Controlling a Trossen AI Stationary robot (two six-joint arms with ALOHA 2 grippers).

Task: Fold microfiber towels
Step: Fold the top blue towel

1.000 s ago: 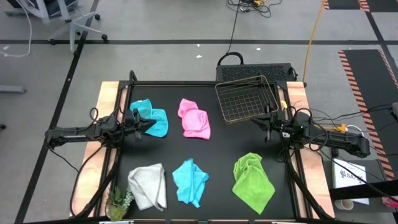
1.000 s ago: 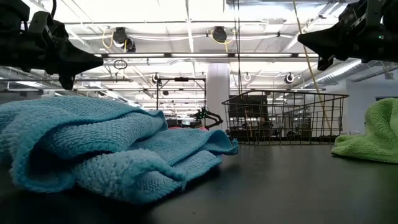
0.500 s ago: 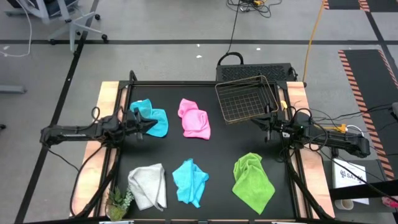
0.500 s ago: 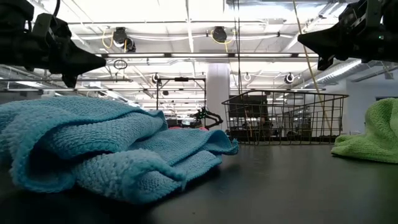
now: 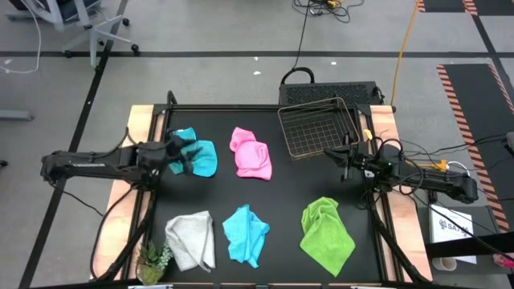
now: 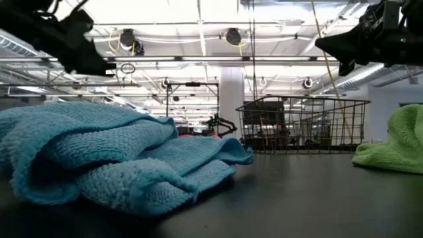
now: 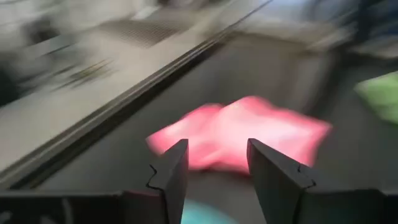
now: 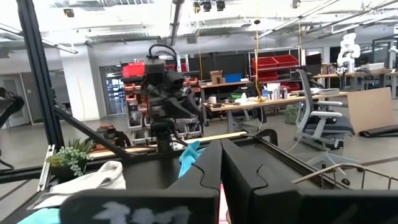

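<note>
The far light blue towel (image 5: 205,160) is lying bunched up in loose, overlapping folds (image 5: 193,145), so it will fall open into a long, limp drape when I lift it.
Five microfiber towels lie crumpled on the black table: a light blue one (image 5: 202,157) at the far left, a pink one (image 5: 251,152) beside it, and near the front a white-grey one (image 5: 191,239), a second light blue one (image 5: 245,233) and a lime green one (image 5: 327,233). My left gripper (image 5: 191,154) hangs open above the far light blue towel, tipped downward, touching nothing. Its wrist view shows the fingers (image 7: 217,149) apart, with the pink towel (image 7: 242,134) beyond them. My right gripper (image 5: 328,152) is shut and hovers near the wire basket, its fingers (image 8: 221,155) closed together.
A wire basket (image 5: 317,127) stands at the far right of the table. A small green plant (image 5: 152,261) sits at the near left corner. Wooden strips (image 5: 140,120) border the table's left and right sides. Bare black surface lies in the table's middle.
My left gripper has kept its height above the far light blue towel, tipped its fingers downward, rolled a little, and opened. Its arm has drawn back slightly toward the table's left edge. The towels lie as before.
</note>
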